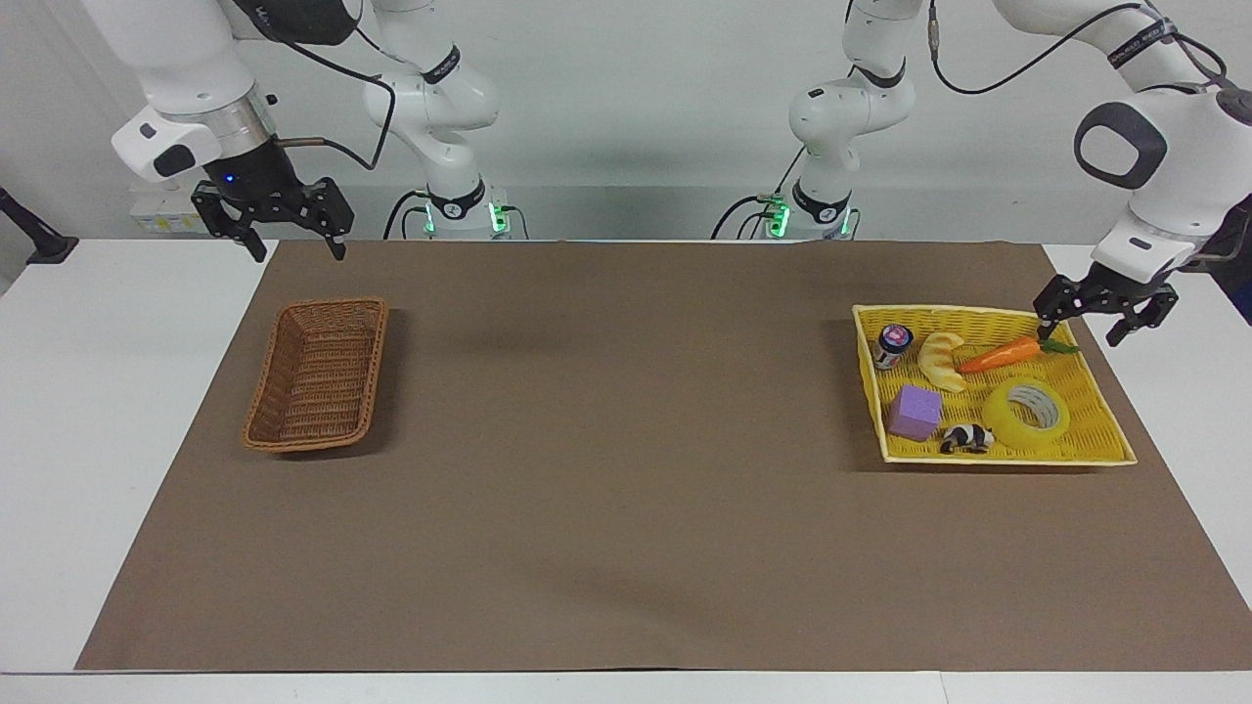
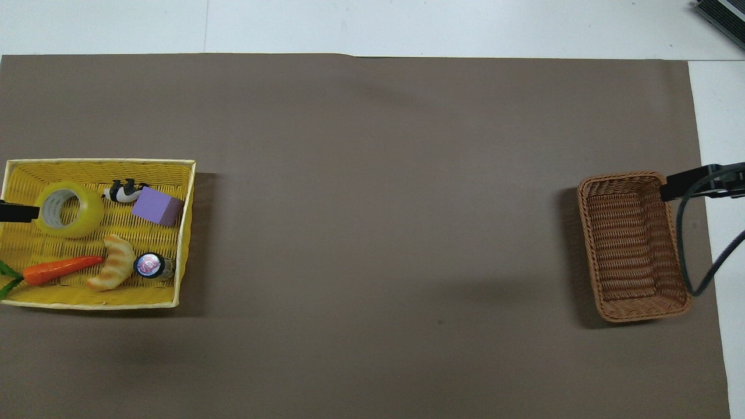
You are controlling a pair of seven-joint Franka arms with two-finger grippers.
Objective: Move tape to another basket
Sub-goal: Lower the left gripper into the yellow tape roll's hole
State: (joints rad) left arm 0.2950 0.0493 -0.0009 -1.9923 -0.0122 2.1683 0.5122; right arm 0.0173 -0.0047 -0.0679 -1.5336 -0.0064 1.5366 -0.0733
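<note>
My left gripper should keep moving down, as the yellow tape's open hole (image 2: 70, 210) faces up and the tape's rim is clear of the carrot, and then close across that rim (image 2: 48, 208).
The yellow tape (image 1: 1026, 414) (image 2: 68, 208) lies flat in the yellow woven tray (image 1: 1097, 416) (image 2: 87, 171) at the left arm's end of the table. My left gripper (image 1: 1079, 334) hangs open over the tray's outer end, by the tape. In the overhead view one of its fingers (image 2: 16, 212) shows at the tape's edge. The brown wicker basket (image 1: 318, 376) (image 2: 634, 244) sits empty at the right arm's end. My right gripper (image 1: 298, 250) (image 2: 692, 183) waits open, raised above the mat's edge beside that basket, holding nothing.
Sharing the tray with the tape are a carrot (image 1: 1003, 354), a croissant (image 1: 941, 360), a small jar (image 1: 892, 345), a purple cube (image 1: 916, 411) and a black-and-white toy (image 1: 966, 438). A brown mat (image 1: 626, 469) covers the table between tray and basket.
</note>
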